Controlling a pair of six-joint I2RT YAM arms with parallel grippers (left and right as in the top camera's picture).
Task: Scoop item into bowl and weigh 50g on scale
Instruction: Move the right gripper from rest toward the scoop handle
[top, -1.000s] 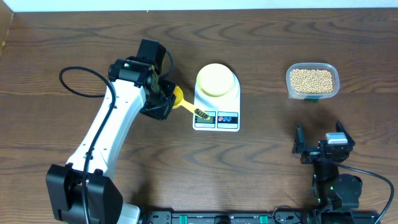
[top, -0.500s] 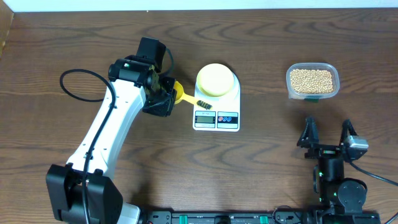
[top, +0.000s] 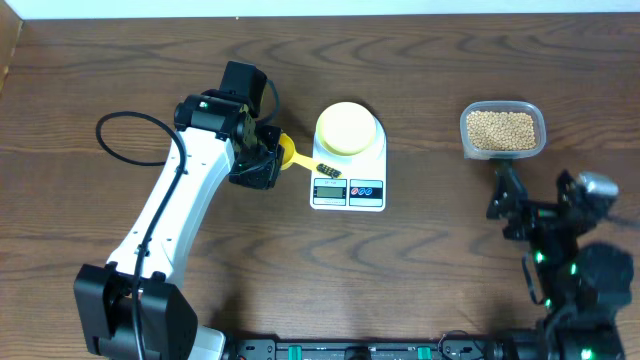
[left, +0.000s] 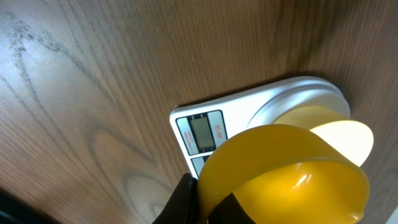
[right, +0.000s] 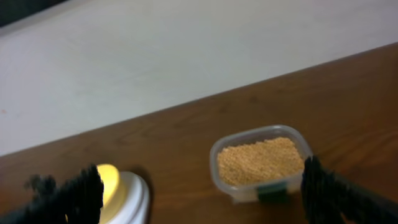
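My right gripper should keep moving closer, as my left gripper holds the scoop by its cup (top: 289, 151), handle free over the scale, until closing on that handle (top: 326, 169).
The pale-yellow bowl (top: 347, 128) sits on the white scale (top: 349, 186) at the table's middle. My left gripper (top: 264, 160) is shut on the bright yellow scoop (top: 287, 154), just left of the scale. In the left wrist view the scoop (left: 286, 177) fills the lower frame in front of the scale (left: 199, 132) and bowl (left: 343, 132). The tan beans (top: 502, 128) fill a clear tub (top: 503, 151) at the right. My right gripper (top: 538, 196) is open and empty, just in front of the tub. The right wrist view shows the beans (right: 261, 160), the bowl (right: 107, 179) and the scale (right: 135, 198).
A black cable (top: 125, 130) loops on the table left of the left arm. A pale wall or surface lies beyond the table's far edge (right: 186, 93).
The right arm has swung right and toward the tub, its fingers spread wide. The left gripper pulled the scoop slightly back from over the scale's display, then held still.
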